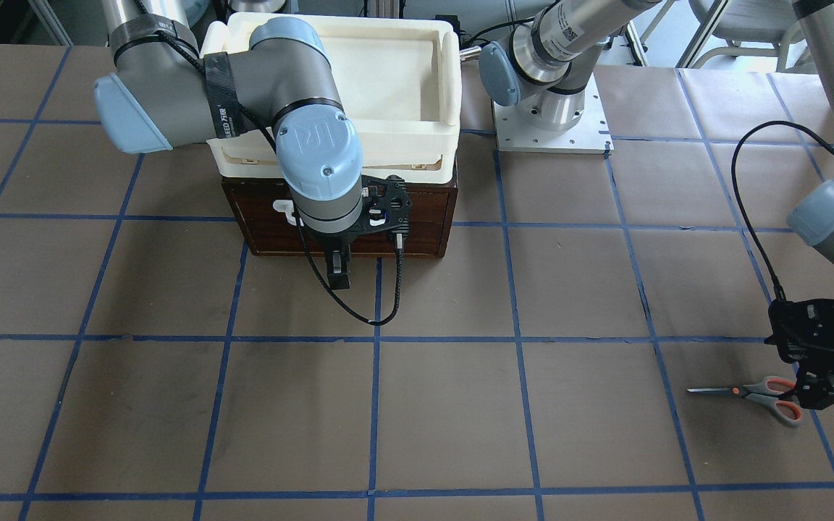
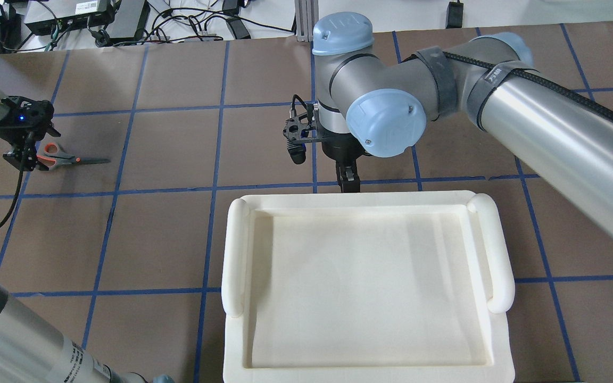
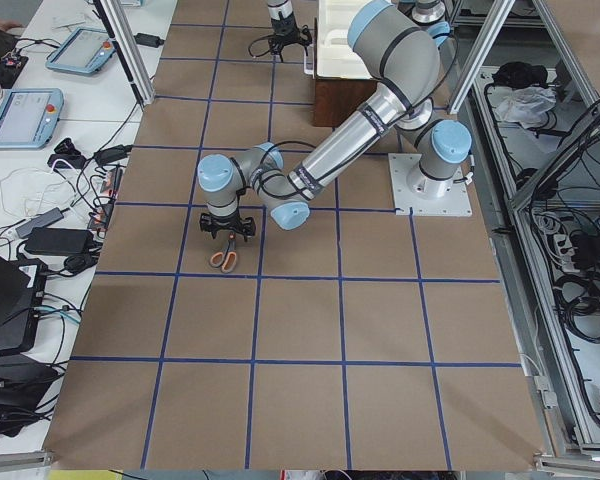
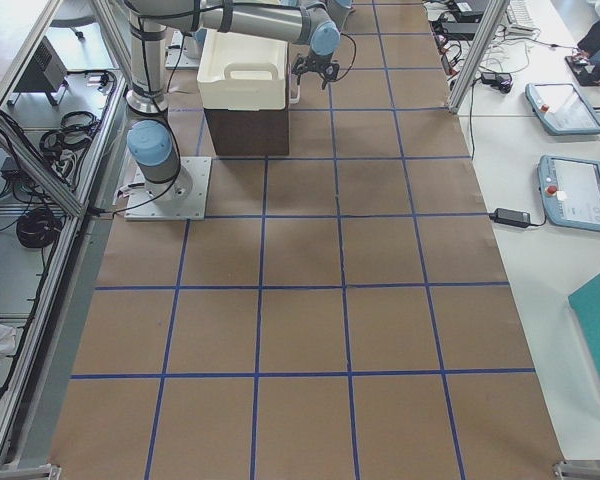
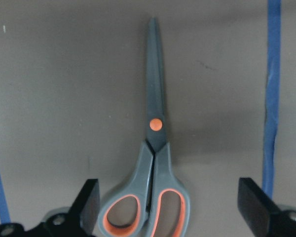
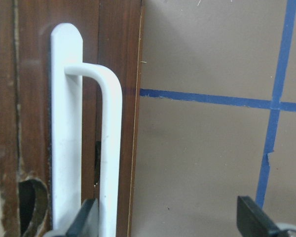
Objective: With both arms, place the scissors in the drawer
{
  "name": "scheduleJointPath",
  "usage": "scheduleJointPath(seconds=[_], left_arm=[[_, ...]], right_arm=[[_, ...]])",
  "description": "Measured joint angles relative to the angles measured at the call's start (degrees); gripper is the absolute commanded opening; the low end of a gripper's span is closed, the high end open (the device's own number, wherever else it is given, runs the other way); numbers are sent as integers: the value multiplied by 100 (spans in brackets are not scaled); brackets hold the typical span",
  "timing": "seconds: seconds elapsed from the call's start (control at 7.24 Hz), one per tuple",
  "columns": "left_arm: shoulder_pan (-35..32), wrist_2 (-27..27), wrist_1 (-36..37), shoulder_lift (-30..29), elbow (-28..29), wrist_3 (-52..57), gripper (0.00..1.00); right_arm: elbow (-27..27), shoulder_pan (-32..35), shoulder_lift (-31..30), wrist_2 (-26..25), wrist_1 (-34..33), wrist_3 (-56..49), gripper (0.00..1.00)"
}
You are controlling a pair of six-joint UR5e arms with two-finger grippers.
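The shut blades (image 1: 714,391) will stay together and stick out almost level when I lift the scissors, since my left gripper straddles both grey-orange handles (image 5: 149,197).
The scissors (image 1: 754,393) lie flat on the brown table, blades shut, and also show in the overhead view (image 2: 61,158). In the left wrist view the scissors (image 5: 155,163) point away from the camera. My left gripper (image 5: 170,200) is open and low, one finger on each side of the grey-orange handles. It also shows in the front view (image 1: 816,394). The dark brown drawer (image 1: 428,217) looks shut under the cream tray. My right gripper (image 6: 167,219) is open in front of it, and the white bar handle (image 6: 69,123) stands beside its left finger (image 6: 86,219).
The cream-white plastic tray (image 1: 453,94) sits on top of the drawer cabinet. The left arm's metal base plate (image 1: 591,134) is bolted beside it. A black cable (image 1: 359,311) hangs from the right wrist. Blue tape lines grid the table.
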Motion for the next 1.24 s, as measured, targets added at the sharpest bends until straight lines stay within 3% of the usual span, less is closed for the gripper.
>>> scheduleJointPath(seconds=[1.11,1.24], left_arm=[[0,-109,7,-382,133,-25,98],[0,-66,9,-405,136,-18,91]], right_arm=[[-157,-13,137,23,556,83,100],[-149,-13,147,31,556,87,100]])
